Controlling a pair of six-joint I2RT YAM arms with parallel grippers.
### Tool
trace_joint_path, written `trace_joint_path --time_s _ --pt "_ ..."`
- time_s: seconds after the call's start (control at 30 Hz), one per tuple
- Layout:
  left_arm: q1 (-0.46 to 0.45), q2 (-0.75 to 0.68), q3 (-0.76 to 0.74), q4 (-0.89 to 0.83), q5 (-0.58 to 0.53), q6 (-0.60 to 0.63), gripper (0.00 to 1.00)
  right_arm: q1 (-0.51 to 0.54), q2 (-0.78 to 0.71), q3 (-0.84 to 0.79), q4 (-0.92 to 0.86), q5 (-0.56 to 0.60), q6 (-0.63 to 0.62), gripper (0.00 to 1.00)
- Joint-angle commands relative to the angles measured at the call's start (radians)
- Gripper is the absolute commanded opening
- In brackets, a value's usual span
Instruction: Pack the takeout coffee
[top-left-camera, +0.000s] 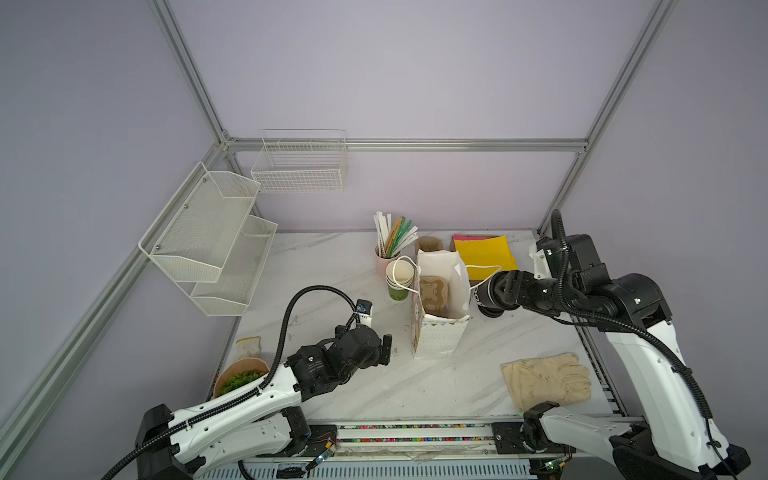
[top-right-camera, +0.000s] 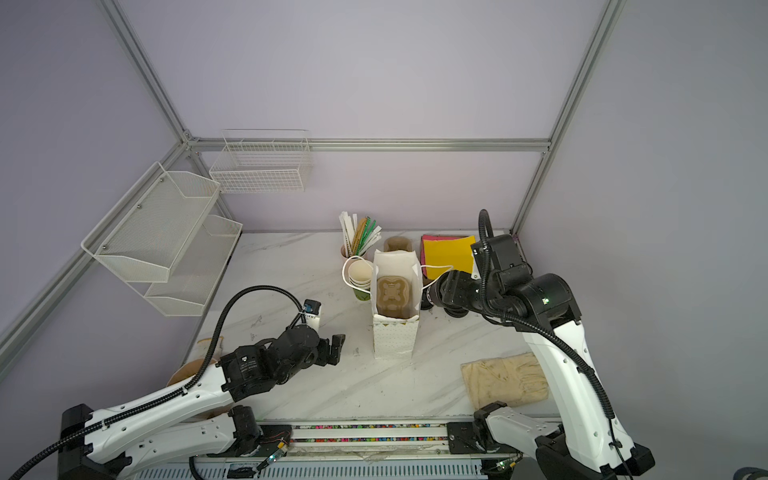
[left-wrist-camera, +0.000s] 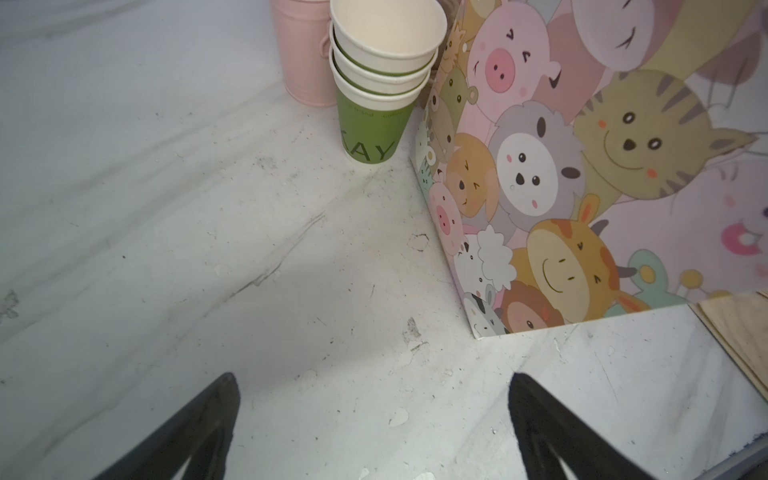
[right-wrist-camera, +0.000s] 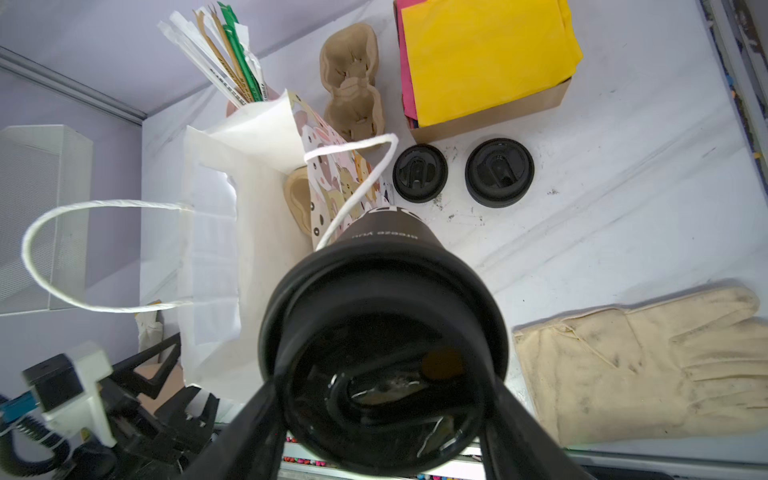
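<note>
The white handle (right-wrist-camera: 359, 195) blocks the cup from the bag's opening (top-left-camera: 417, 334), so the robot's right gripper should lift the cup clear while the left gripper pushes the bag toward it.
The takeout coffee (right-wrist-camera: 382, 286) is a dark cup with a black round lid, and my right gripper (right-wrist-camera: 384, 386) is shut on the lid itself. In both top views the cup (top-left-camera: 480, 296) (top-right-camera: 428, 297) hangs just right of the open paper bag (top-left-camera: 440, 332) (top-right-camera: 395, 336), near its rim. One white bag handle (right-wrist-camera: 353, 183) lies across the cup. A brown pulp cup carrier (top-left-camera: 434, 295) sits inside the bag. My left gripper (top-left-camera: 386, 349) (left-wrist-camera: 374, 382) stands open and empty over the table, left of the bag (left-wrist-camera: 582, 166).
A stack of green cups (top-left-camera: 400, 282) (left-wrist-camera: 374, 83) and a pink cup of straws (top-left-camera: 384, 259) stand behind the bag's left side. Two loose black lids (right-wrist-camera: 419, 172) lie by a box of yellow napkins (top-left-camera: 484, 251). A cream glove (top-left-camera: 544, 378) lies front right; a bowl (top-left-camera: 241, 376) front left.
</note>
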Motion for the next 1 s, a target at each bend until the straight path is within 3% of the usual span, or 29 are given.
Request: trace_joint_path --time_s 0.0,0.6,0.97 --pt "0.007 0.021 -0.067 0.123 0.07 -0.083 1.0 0.005 -0.017 0.047 -0.035 -0.021 -0.015 0.69" --pt "0.007 0.261 -0.082 0.368 0.183 -0.142 1.0 0.003 -0.003 0.211 -0.035 -0.122 -0.022 0.7" --pt "0.008 0.242 -0.089 0.353 0.104 -0.141 1.0 0.004 0.011 0.276 -0.035 -0.143 -0.027 0.7"
